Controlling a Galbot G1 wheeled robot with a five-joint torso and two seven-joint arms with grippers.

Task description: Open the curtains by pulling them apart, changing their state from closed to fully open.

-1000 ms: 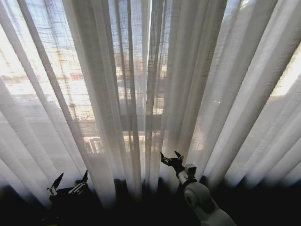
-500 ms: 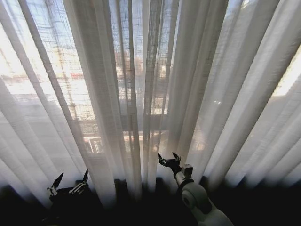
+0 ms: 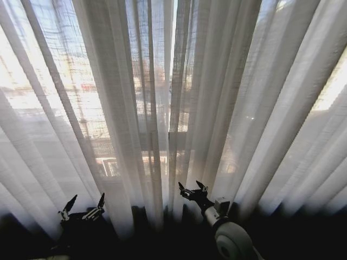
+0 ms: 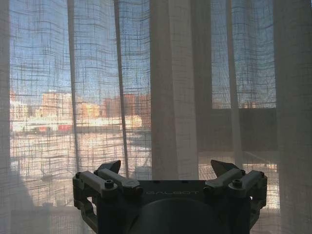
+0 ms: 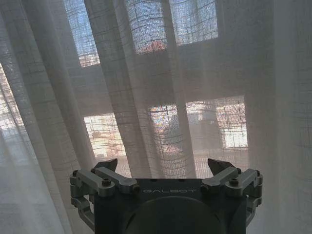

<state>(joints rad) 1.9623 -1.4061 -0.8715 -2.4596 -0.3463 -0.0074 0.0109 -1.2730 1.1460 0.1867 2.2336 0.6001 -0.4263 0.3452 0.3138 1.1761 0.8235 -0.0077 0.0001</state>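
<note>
Loose folds hang side by side down the curtain, so the pleat will gather its neighbours into a bunch when I pull it aside.
Two sheer white pleated curtains hang closed across the window, the left panel and the right panel meeting at a thin bright slit near the middle. My right gripper is open, low down just right of that slit, its fingertips close to the right panel's inner folds. Low at the left, my left gripper stands open in front of the left panel, holding no fabric. Both wrist views show open jaws with cloth beyond them.
A dark horizontal window frame bar and buildings outside show through the fabric. A dark band of floor or sill runs along the bottom of the head view.
My right gripper has shifted left and slightly down toward the middle slit. My left gripper has edged a little to the right. The curtain folds near the slit have shifted slightly.
</note>
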